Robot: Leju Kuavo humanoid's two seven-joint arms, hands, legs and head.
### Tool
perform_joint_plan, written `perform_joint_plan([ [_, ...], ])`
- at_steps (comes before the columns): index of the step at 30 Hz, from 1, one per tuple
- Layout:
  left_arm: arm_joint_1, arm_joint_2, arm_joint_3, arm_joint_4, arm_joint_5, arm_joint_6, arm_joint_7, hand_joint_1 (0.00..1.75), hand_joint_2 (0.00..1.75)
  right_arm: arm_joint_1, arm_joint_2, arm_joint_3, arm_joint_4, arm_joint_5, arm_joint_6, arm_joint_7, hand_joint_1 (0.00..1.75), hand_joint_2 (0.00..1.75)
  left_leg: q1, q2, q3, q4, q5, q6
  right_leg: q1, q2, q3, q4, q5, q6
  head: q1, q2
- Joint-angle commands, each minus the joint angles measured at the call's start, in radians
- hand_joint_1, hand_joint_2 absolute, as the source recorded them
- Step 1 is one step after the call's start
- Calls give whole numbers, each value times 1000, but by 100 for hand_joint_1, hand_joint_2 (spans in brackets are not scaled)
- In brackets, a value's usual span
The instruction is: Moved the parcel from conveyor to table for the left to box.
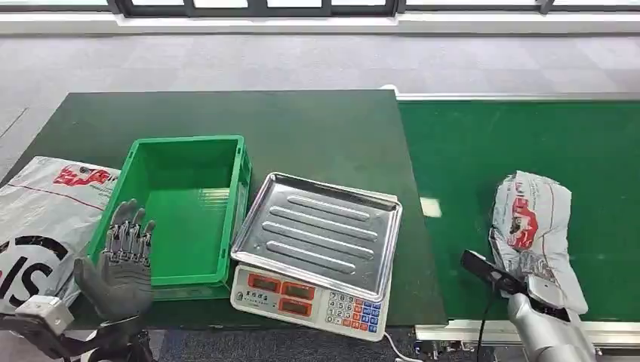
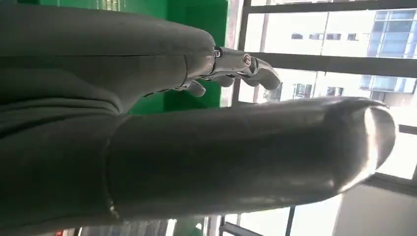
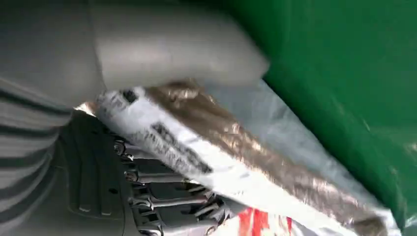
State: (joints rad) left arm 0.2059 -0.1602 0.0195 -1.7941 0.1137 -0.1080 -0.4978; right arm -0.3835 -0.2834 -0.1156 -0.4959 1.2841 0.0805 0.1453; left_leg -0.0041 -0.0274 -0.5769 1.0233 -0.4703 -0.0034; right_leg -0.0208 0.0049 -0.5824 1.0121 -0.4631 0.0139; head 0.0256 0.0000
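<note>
My gripper will bunch the crumpled grey parcel [image 1: 533,226] into a narrow middle at my grip when I carry it, because loose wrinkles [image 1: 537,265] show on the parcel.
A crumpled grey parcel [image 1: 532,219] with red print lies on the green conveyor belt [image 1: 521,136] at the right. My right hand [image 1: 530,292] is at the parcel's near end. In the right wrist view the parcel [image 3: 236,162] sits between the thick thumb on one face and the dark fingers [image 3: 162,196] on the other, so the hand grips it. My left hand [image 1: 124,260] stands upright with fingers spread and nothing in it, just in front of the near left corner of the green box [image 1: 189,143]. The left hand [image 2: 246,157] shows from the palm side.
A dark green table [image 1: 302,121] carries the green box and a scale with a steel tray [image 1: 317,226] and keypad at its front edge. A second, larger grey parcel [image 1: 41,211] lies left of the box. The conveyor butts against the table's right edge.
</note>
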Motion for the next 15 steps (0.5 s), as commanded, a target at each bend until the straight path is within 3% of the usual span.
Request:
perform_joint_plan([
  [1,4,8,16,22,14,-6,9,0,0,50,8,73,9,-1,14,-14,175,175,2,1,0,-3,2,-1,2,-2,1,-4,2,-2,0,0],
  [9,15,5,18,13,19,-10,12,0,0,65,6,88,-21,1,5,-24,175,175,2,1,1,-2,1,-1,2,-2,2,-4,1,-1,0,0],
  [12,51,-4,34,-20,23,-10,10,0,0,47,49,76,-113,-10,-176,-40,175,175,2,2,1,-1,0,-1,2,0,2,-3,1,-1,0,0],
  [15,59,-8,41,-28,24,-19,10,0,0,45,51,88,-149,-9,-149,-20,175,175,1,6,-1,0,-1,-1,2,4,-1,-1,2,-1,0,0],
])
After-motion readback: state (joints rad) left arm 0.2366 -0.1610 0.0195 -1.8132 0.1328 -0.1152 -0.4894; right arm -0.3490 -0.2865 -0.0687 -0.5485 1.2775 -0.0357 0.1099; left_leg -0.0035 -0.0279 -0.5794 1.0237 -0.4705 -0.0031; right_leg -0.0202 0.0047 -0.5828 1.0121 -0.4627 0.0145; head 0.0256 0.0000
